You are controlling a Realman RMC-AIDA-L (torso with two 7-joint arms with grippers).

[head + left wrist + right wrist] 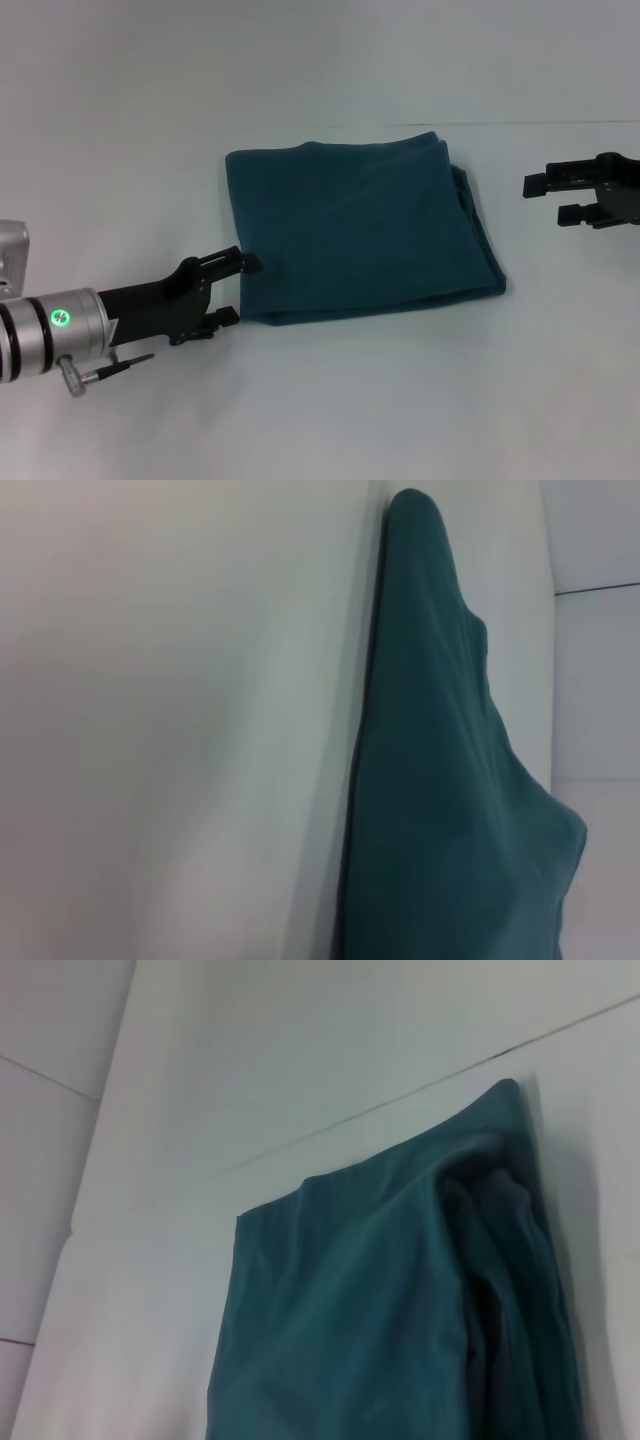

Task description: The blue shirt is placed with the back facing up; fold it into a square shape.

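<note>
Next, my left gripper pinches the shirt's near corner (256, 310) and pulls the shirt closer before it folds further, because the blue shirt is close to the far seam line.
The blue shirt (360, 228) lies on the white table, folded into a rough square with layered edges along its right side. It also fills part of the left wrist view (450, 810) and the right wrist view (400, 1300). My left gripper (235, 290) is open at the shirt's near left corner, its upper finger touching the edge and nothing between the fingers. Off to the right, my right gripper (550, 198) is open and well apart from the shirt.
The white table (400, 400) spreads around the shirt on all sides. A thin seam line (560, 122) runs across the far part of the surface.
</note>
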